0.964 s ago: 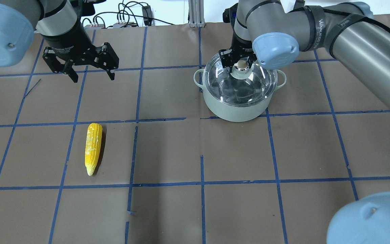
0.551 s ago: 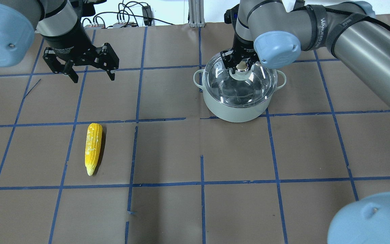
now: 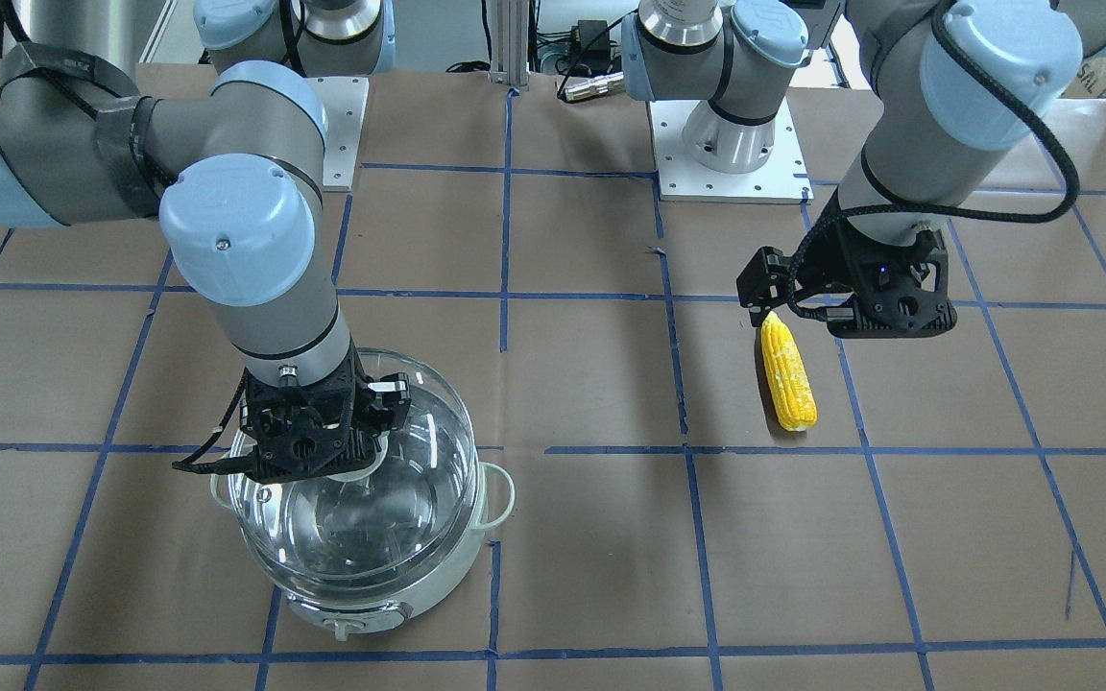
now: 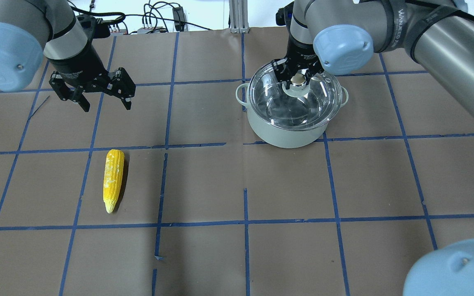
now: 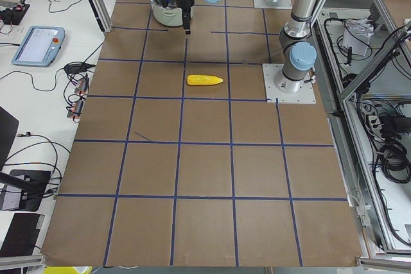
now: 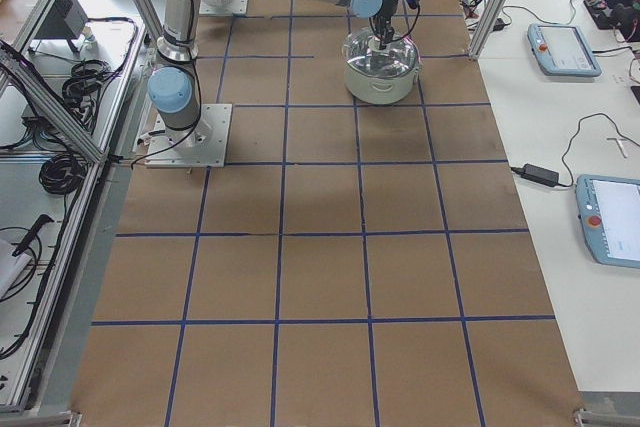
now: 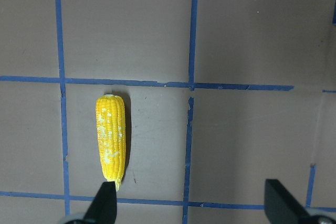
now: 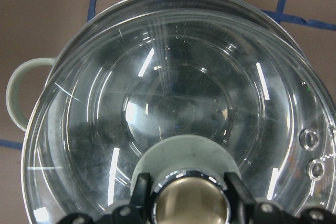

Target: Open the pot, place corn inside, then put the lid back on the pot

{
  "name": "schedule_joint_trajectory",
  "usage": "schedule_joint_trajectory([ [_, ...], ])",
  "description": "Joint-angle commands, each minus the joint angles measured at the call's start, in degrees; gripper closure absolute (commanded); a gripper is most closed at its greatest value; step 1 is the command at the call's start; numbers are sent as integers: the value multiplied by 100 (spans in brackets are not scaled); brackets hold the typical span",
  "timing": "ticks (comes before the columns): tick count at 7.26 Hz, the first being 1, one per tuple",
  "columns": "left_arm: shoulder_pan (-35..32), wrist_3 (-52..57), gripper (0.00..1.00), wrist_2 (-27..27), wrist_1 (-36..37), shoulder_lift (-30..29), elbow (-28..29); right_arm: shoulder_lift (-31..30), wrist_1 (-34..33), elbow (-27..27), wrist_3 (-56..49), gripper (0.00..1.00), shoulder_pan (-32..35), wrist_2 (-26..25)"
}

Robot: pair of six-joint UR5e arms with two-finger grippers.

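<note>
My gripper will put the yellow corn point(image 3: 788, 374) inside the pot. The corn looks shorter than the pot's wide opening point(image 3: 362, 489), so it should lie completely below the pot's rim.
The mint-white pot point(image 4: 286, 133) stands at the back right of the table. My right gripper point(image 4: 297, 78) is shut on the beige-topped knob point(image 8: 189, 203) of the clear glass lid point(image 4: 294, 102). The lid hangs a little above the pot point(image 3: 361, 600) and slightly off its rim, as the front view of the lid point(image 3: 371, 509) shows. The yellow corn point(image 4: 113, 179) lies flat at the front left, its tapered end toward the robot. My left gripper point(image 4: 106, 106) is open and empty, above the table beyond the corn. The left wrist view shows the corn point(image 7: 111, 142) ahead of its fingers point(image 7: 105, 205).
Brown paper with a blue tape grid covers the table point(image 4: 245, 246). Cables and power boxes point(image 4: 159, 20) and an aluminium post point(image 4: 237, 16) sit at the far edge. The arms' base plates point(image 3: 726, 144) are on the robot's side. Tablets point(image 5: 37, 38) lie on a side bench.
My right gripper has closed on the lid's knob and the lid has risen slightly off the pot. My left gripper has moved a little left and toward the corn, still open.
</note>
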Motion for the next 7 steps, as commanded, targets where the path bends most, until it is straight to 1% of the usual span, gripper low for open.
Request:
schedule_joint_trajectory([
  [1, 453, 716, 0, 24, 55, -325, -127, -36, 508, -296, -5, 55, -19, 8],
  [2, 708, 895, 1, -2, 107, -422, -362, -193, 615, -271, -40, 56, -19, 17],
  [3, 919, 1140, 1, 6, 647, -502, -791, -508, 659, -131, -119, 55, -46, 9],
  [4, 965, 1195, 1, -2, 1183, -528, -1352, -1007, 973, 183, -189, 56, -220, 52],
  [5, 983, 1265, 1, -2, 1745, -537, -1915, -1699, 1011, 735, -494, 56, -509, 26],
  [6, 992, 1448, 1, 6, 2665, -642, -2521, -2376, 1029, 1262, -723, 56, -921, 43],
  [7, 992, 1468, 0, 15, 3457, -791, -2797, -3018, 1316, 1702, -726, 56, -1203, 61],
])
